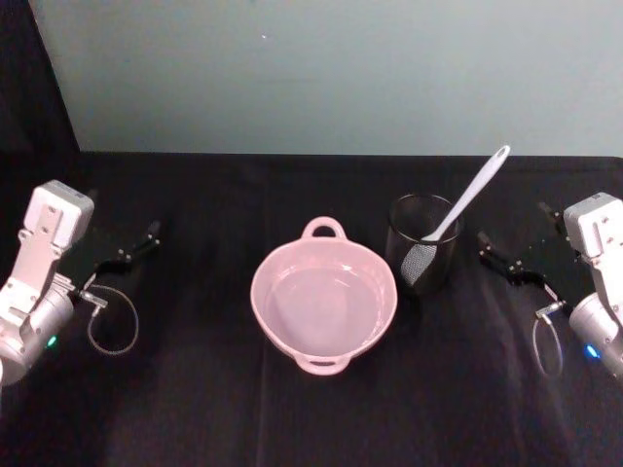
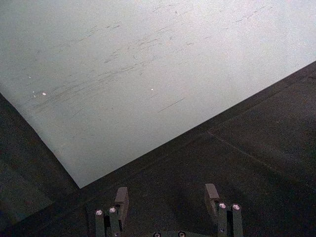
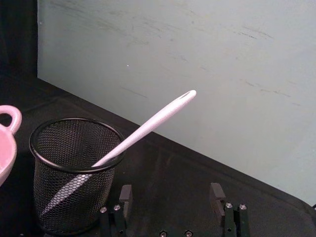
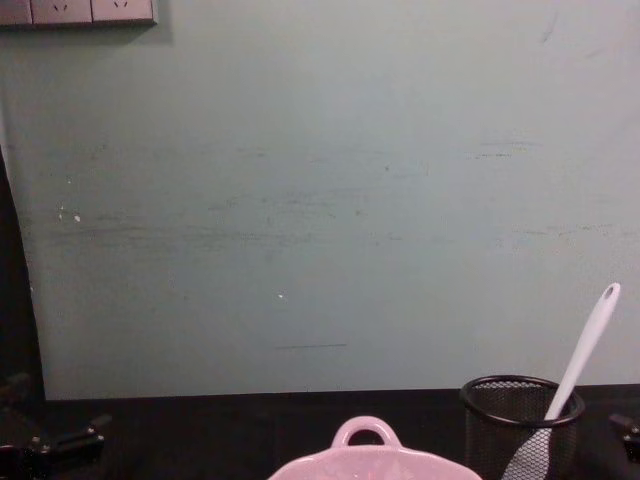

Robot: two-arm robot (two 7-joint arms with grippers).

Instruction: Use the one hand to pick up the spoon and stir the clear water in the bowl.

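The white spoon (image 4: 586,344) is only leaning on the mesh cup's wide rim (image 4: 567,389). It will therefore slip free when I lift, and the cup will stay standing.
The pale pink bowl (image 1: 263,292) sits mid-table with clear water in it, its loop handle toward the wall; I also see the bowl (image 4: 365,462) and the bowl (image 3: 6,148). The white spoon (image 1: 472,195) stands blade-down in a black mesh cup (image 1: 404,233) just right of the bowl. Its handle leans up and to the right, as the spoon (image 3: 148,126) and the spoon (image 4: 590,340) show. My right gripper (image 1: 484,248) hovers open just right of the cup, holding nothing, seen as the right gripper (image 3: 171,193). My left gripper (image 1: 146,241) rests open far left, seen as the left gripper (image 2: 167,196).
The mesh cup (image 3: 64,143) stands between my right gripper and the bowl; the cup (image 4: 500,430) is taller than the bowl's handle. A black cloth covers the table (image 1: 195,389), and a pale green wall (image 4: 320,200) closes the back.
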